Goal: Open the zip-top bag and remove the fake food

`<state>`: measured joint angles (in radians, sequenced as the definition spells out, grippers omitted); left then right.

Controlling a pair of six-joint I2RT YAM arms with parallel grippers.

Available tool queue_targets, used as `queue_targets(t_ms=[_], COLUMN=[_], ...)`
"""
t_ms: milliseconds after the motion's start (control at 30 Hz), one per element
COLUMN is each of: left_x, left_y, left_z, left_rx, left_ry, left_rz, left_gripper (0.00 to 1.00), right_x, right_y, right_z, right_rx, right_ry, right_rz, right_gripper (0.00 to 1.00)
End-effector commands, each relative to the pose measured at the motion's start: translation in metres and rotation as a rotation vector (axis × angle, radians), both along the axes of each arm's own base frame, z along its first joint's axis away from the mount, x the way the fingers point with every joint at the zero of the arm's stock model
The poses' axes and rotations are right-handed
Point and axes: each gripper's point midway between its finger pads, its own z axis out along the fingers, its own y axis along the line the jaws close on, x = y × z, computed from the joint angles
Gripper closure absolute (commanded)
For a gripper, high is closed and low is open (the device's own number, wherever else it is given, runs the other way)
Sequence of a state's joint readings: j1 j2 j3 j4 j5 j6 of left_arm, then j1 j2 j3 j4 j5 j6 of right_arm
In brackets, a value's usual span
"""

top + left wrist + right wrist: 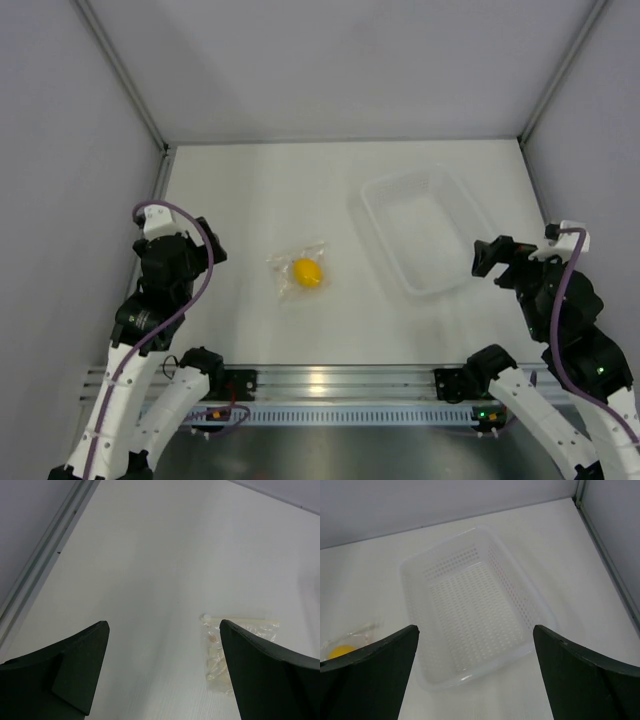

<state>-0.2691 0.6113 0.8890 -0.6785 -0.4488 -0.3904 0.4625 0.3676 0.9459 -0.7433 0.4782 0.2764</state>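
Observation:
I can see the bag's flat film beside the yellow fake food [307, 272] facing my open left gripper, so I should continue toward that film [281, 276] until my fingers pinch it.
The small clear zip-top bag [300, 266] lies flat on the white table near the middle, with the yellow lemon-like fake food [307, 272] inside it. My left gripper [212, 252] is open and empty, left of the bag and apart from it. In the left wrist view the bag [216, 650] shows partly behind my right finger; the food is hidden there. My right gripper [487, 256] is open and empty, right of the bag, by the tray's near right side. The right wrist view shows the fake food [341, 651] and bag edge [362, 628] at far left.
A rigid clear perforated rectangular tray [375, 208] stands right of the bag; it also shows in the right wrist view [412, 566]. Grey walls enclose the table at the back and sides. A metal rail [340, 385] runs along the near edge.

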Motion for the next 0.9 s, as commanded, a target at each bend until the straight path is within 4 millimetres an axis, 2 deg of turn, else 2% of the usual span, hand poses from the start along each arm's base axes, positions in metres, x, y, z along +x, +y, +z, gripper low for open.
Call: queue_targets(t_ms=[0, 133, 200, 267, 433, 467, 500, 567, 667, 700, 733, 867], left_x=[0.005, 0.01, 0.013, 0.018, 0.033, 0.036, 0.042, 0.048, 0.057, 0.058, 0.061, 0.065], left_y=[-0.004, -0.018, -0.037, -0.057, -0.081, -0.085, -0.092, -0.098, -0.103, -0.107, -0.118, -0.131], left_z=[0.005, 0.001, -0.003, -0.016, -0.057, -0.077, -0.077, -0.091, -0.121, -0.141, -0.143, -0.171], left_rx=[-0.007, -0.053, -0.16, -0.278, -0.426, -0.441, -0.463, -0.47, -0.466, -0.468, -0.504, -0.549], left_ry=[-0.022, 0.005, 0.024, 0.062, 0.167, 0.218, 0.206, 0.243, 0.322, 0.378, 0.381, 0.464], left_rz=[-0.02, -0.064, -0.114, -0.144, -0.136, -0.126, -0.152, -0.158, -0.147, -0.147, -0.193, -0.206], left_gripper=[0.02, 0.02, 0.02, 0.02, 0.02, 0.02, 0.02, 0.02, 0.02, 0.02, 0.02, 0.02], right_x=[0.007, 0.01, 0.012, 0.012, 0.013, 0.013, 0.013, 0.014, 0.014, 0.014, 0.014, 0.013], right_y=[0.011, 0.02, 0.024, 0.033, 0.039, 0.038, 0.039, 0.039, 0.038, 0.038, 0.037, 0.039], right_z=[-0.006, -0.011, -0.015, -0.018, -0.027, -0.028, -0.03, -0.033, -0.036, -0.037, -0.039, -0.038], right_rx=[-0.006, -0.017, -0.024, -0.03, -0.023, -0.023, -0.024, -0.026, -0.031, -0.033, -0.035, -0.026], right_ry=[0.007, 0.029, 0.042, 0.05, 0.068, 0.072, 0.075, 0.085, 0.093, 0.093, 0.097, 0.088], right_rz=[0.041, 0.084, 0.105, 0.154, 0.176, 0.173, 0.176, 0.172, 0.17, 0.168, 0.167, 0.177], right_gripper=[0.01, 0.01, 0.01, 0.01, 0.01, 0.01, 0.0, 0.01, 0.0, 0.01, 0.01, 0.01])
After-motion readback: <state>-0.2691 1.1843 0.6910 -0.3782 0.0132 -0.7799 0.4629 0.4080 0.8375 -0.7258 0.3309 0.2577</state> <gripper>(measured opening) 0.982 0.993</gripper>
